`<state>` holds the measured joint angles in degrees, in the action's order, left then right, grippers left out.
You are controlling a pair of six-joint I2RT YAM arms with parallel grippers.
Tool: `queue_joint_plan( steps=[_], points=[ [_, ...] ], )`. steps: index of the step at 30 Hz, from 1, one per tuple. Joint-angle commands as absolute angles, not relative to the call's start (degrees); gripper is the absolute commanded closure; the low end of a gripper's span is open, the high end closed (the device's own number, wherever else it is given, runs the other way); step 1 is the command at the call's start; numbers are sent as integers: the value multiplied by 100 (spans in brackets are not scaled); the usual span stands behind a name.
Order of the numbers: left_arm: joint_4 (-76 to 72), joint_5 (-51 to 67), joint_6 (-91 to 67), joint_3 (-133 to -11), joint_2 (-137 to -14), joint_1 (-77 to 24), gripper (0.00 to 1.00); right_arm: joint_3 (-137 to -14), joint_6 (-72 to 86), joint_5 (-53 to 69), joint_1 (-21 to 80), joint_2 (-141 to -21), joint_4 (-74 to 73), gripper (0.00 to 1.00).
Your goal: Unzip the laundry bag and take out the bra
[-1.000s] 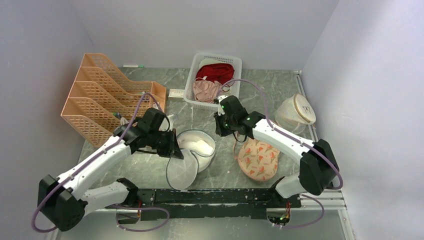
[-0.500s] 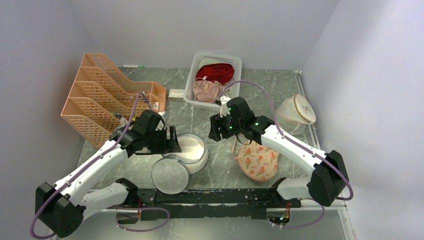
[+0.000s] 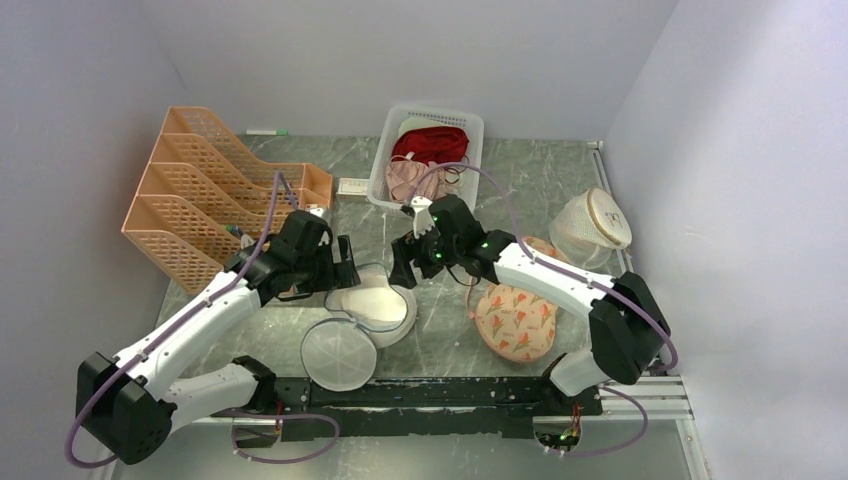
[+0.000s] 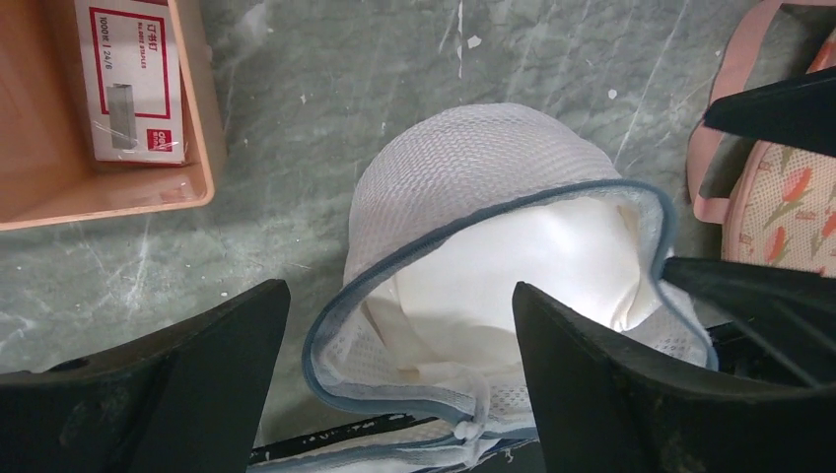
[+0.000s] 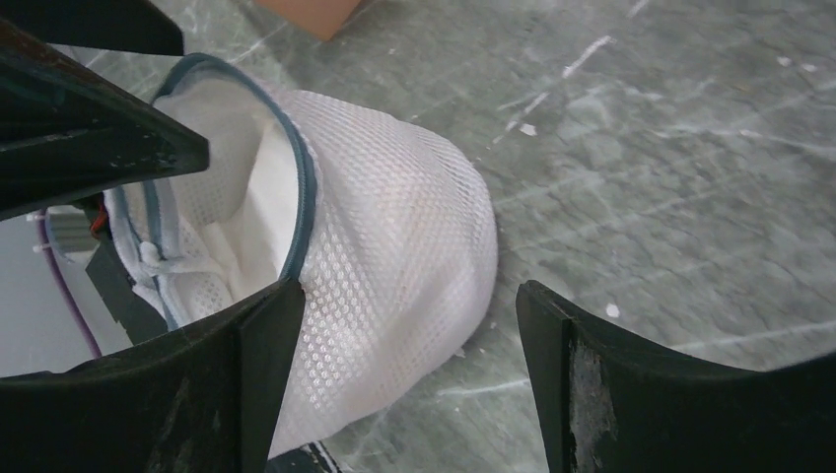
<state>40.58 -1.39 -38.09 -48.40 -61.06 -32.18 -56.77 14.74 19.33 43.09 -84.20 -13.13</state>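
The zipper rim is crowded by both grippers, so next my left gripper backs out of the way before my right gripper reaches in from above for the white bra.
The laundry bag lies unzipped on the table between the arms, its round mesh lid folded flat toward the near edge. In the left wrist view its blue-grey zipper rim gapes wide and the white bra sits inside. My left gripper hangs open just above the bag's left side, holding nothing. My right gripper is open at the bag's far right, and its left finger overlaps the mesh wall.
An orange file rack stands at the left, with a small red-and-white box in its tray. A white basket of dark red and pink garments is behind. A floral pouch and a translucent bag lie right.
Both grippers have gone from shut to open, and the left one let the bag go. The lid dropped flat toward the near edge. The right gripper moved left to the bag.
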Motion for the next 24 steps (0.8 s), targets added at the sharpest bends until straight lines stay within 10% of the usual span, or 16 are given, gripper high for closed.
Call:
queue_joint_plan(
  steps=[1,16,24],
  points=[
    [3698,-278,-3781,-4728,-5908,-3180,4,-6006,1343,2043,4529,-8634,-1100,20],
    [3278,-986,-2957,-5301,-5563,-3182,1,-6322,1307,1446,4908,-8851,-1132,21],
    [2365,-1419,-2089,-6093,-5752,-3181,1,-6343,1871,519,4868,-8945,-1134,61]
  ],
)
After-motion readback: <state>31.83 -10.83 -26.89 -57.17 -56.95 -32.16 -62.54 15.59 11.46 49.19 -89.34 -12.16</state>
